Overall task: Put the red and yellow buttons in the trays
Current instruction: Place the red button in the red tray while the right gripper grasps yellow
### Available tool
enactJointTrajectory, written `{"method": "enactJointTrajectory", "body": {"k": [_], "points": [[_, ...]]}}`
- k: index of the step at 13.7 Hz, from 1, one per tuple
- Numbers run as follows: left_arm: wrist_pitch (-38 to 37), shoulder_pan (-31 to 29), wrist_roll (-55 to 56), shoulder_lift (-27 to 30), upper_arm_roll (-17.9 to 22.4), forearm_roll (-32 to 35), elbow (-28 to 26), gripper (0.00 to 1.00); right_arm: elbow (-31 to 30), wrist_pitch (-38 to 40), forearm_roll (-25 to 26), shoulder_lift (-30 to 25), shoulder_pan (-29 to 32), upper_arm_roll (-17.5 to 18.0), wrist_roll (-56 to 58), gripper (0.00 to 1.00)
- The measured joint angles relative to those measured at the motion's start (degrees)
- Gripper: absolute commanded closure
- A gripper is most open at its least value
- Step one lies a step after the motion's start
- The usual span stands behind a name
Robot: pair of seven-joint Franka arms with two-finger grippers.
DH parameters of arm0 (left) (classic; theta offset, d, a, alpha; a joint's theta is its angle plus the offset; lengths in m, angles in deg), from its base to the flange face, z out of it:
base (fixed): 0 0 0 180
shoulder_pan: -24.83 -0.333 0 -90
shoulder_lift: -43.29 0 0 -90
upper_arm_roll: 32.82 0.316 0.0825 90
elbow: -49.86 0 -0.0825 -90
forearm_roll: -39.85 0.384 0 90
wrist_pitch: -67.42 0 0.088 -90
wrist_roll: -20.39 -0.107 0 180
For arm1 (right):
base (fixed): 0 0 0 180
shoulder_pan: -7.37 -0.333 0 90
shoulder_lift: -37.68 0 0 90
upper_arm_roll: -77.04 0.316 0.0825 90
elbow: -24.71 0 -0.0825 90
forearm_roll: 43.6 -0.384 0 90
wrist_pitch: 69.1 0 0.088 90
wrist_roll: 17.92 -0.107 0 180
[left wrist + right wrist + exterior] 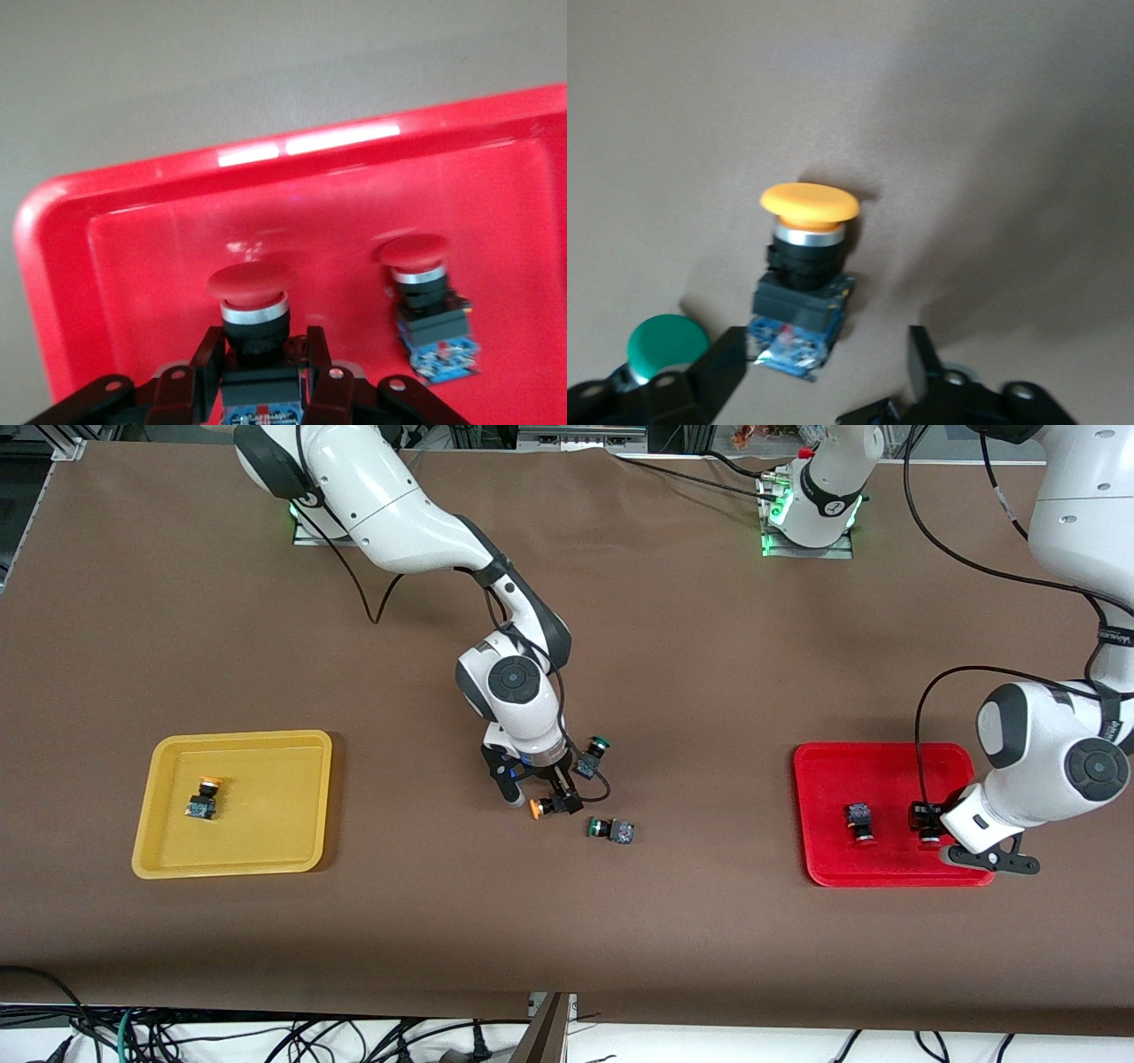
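Observation:
The yellow button's base [788,345] is close up against one finger of my right gripper. I should move the open gripper so that the dark body [799,297] is centered before I close the gripper.
My left gripper [935,828] [263,350] is shut on the dark body of a red button [924,813] [250,285], low over the red tray [890,766] [337,204]. A second red button [859,821] [423,297] lies in that tray beside it. My right gripper [542,802] [826,347] is down at mid-table, open, with its fingers on either side of a yellow button [537,809] [808,232]; one finger is close to the button's base and the other stands well apart. Another yellow button [205,797] lies in the yellow tray [266,748].
Two green-capped switches lie close to my right gripper: one [594,755] just farther from the front camera, one [611,830] [666,341] just nearer. The brown table cover [691,691] stretches between the two trays.

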Motion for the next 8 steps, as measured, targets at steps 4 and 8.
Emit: {"method": "enactJointTrajectory", "body": {"k": [4, 8], "points": [[3.8, -0.7, -0.8, -1.4, -0.1, 0.0, -2.6, 0.09, 0.2, 0.3, 0.1, 0.0, 0.0, -0.1, 0.6, 0.52], [4.2, -0.7, -1.0, -1.5, -0.2, 0.0, -2.5, 0.0, 0.2, 0.3, 0.1, 0.2, 0.0, -0.2, 0.7, 0.02]]}}
